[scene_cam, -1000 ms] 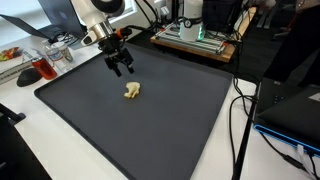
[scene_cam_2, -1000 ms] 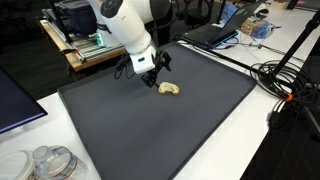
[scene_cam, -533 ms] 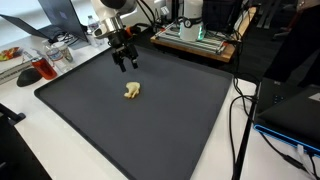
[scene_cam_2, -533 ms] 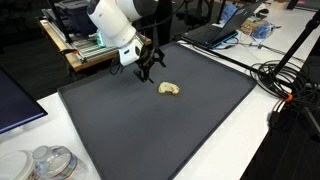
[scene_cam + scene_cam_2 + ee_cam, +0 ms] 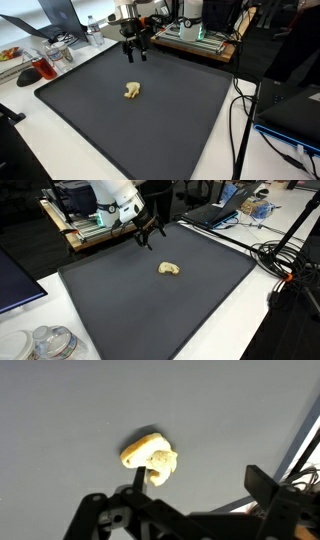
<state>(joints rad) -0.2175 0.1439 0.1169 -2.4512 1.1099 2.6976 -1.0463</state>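
Observation:
Next, I lift clear, turn and come down over the pale yellow object point(image 5: 132, 90), because my open gripper is hanging at the mat's far edge, crooked to the object.
A small pale yellow, lumpy object point(image 5: 132, 91) lies alone on the dark grey mat point(image 5: 170, 120); it also shows in the other exterior view point(image 5: 169, 269) and in the wrist view point(image 5: 151, 456). My gripper point(image 5: 136, 54) hangs open and empty above the mat's far edge, well clear of the object; it shows in the other exterior view point(image 5: 148, 240) too. In the wrist view the two dark fingers point(image 5: 200, 485) frame the lower part of the picture with nothing between them.
A white table carries the mat point(image 5: 140, 310). A red can point(image 5: 40, 68) and plastic containers point(image 5: 45, 340) stand off the mat. A wooden-framed machine point(image 5: 195, 38), laptops point(image 5: 215, 213) and cables point(image 5: 290, 260) surround the mat.
My gripper has risen and drawn back from just beside the yellow object toward the mat's far edge. The object has stayed in place.

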